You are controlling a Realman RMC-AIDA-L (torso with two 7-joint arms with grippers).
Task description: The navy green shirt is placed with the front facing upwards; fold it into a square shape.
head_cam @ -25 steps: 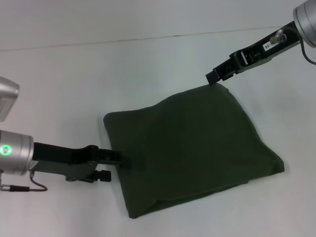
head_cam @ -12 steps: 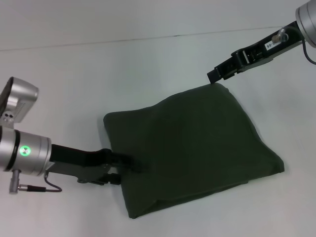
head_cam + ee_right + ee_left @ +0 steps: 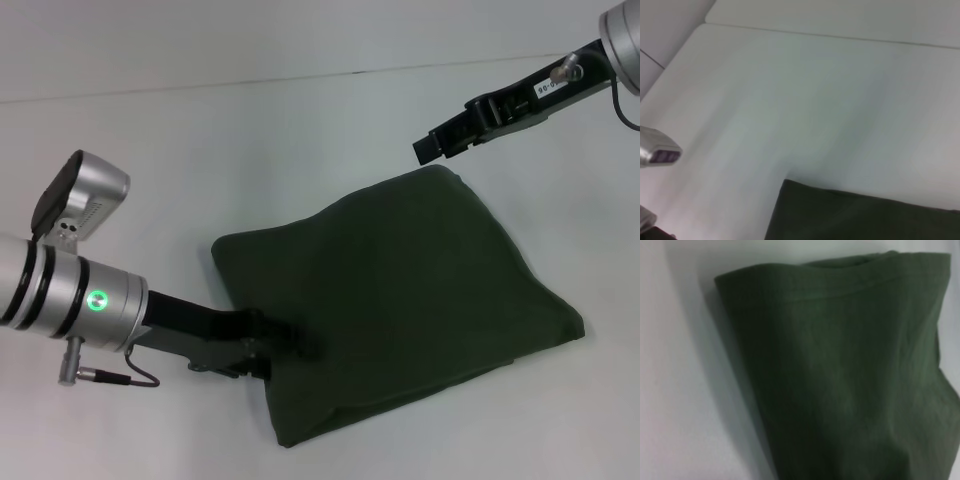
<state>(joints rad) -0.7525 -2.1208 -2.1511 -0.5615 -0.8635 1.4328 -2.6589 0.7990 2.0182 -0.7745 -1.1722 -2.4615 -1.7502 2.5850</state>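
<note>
The folded shirt's near edge (image 3: 430,391) runs at a slant, so the robot's left gripper should drag the shirt's side edge (image 3: 273,398) toward its own arm and straighten the shirt before the next fold.
The navy green shirt (image 3: 400,280) lies folded into a rough square on the white table, plain green side up, with no lettering showing. My left gripper (image 3: 295,343) reaches in from the left and lies against the shirt's near-left edge, its tip dark against the cloth. The left wrist view is filled by the folded cloth (image 3: 840,380) with a hemmed edge along one side. My right gripper (image 3: 428,152) hangs just above and beyond the shirt's far corner, apart from it. A strip of the shirt (image 3: 865,220) shows in the right wrist view.
Bare white table (image 3: 250,140) surrounds the shirt on all sides, and its far edge runs across the back. The left arm's silver wrist (image 3: 657,150) shows at the edge of the right wrist view.
My left arm has pushed rightward into the shirt's edge, and the shirt has shifted slightly right. My right gripper has lifted off the far corner it was touching.
</note>
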